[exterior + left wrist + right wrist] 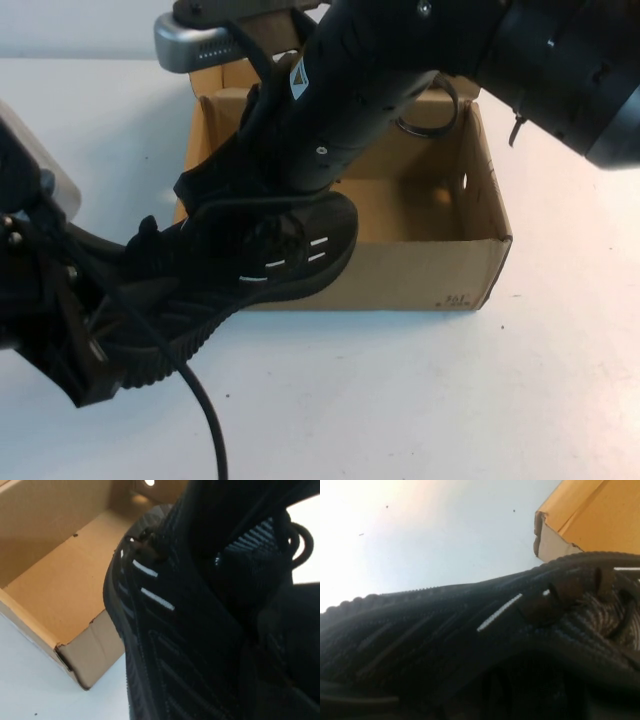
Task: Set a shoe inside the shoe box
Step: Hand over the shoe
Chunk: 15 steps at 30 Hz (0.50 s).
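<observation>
My left gripper is holding the shoe by its heel (136, 318) outside the box. My right gripper should take hold of the shoe's tongue and bring the shoe over the box.
The black knit shoe (270, 262) with white dash marks lies tilted, its toe raised over the front left wall of the brown shoe box (420, 275) and its heel low at the left. My right arm comes down from the upper right. Its right gripper (262, 188) is buried at the shoe's collar and tongue, shut on the shoe. My left gripper (100, 350) sits at the heel and sole. In the left wrist view the shoe (190, 645) fills the picture over the open box (55, 580). In the right wrist view the shoe's side (470, 645) shows next to a box corner (600, 515).
The box stands open on the white table (450, 400), its flap lid (228, 75) up at the back. A black cable (205, 420) trails from my left arm toward the front edge. The right arm crosses above the box's back half.
</observation>
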Motion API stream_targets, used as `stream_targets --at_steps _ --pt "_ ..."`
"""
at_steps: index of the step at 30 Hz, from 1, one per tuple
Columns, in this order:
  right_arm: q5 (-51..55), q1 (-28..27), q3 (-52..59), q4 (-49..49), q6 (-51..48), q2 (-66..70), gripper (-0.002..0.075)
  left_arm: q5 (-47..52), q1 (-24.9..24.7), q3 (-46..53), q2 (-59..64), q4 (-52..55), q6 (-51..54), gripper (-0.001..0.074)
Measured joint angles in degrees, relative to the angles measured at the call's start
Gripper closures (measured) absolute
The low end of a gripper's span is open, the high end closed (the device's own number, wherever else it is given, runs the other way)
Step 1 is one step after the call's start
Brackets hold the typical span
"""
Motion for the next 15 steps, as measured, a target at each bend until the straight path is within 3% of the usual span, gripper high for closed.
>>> stream_targets --at_steps 10,15 --pt "-0.1 0.01 0.0 0.37 -7.56 0.0 0.0726 0.0 0.0 0.0 0.0 0.0 -0.77 0.0692" --pt "-0.6 -0.01 -0.08 4.12 -14.15 0.0 0.0648 0.1 0.0 0.0 0.0 -0.22 -0.97 0.0692"
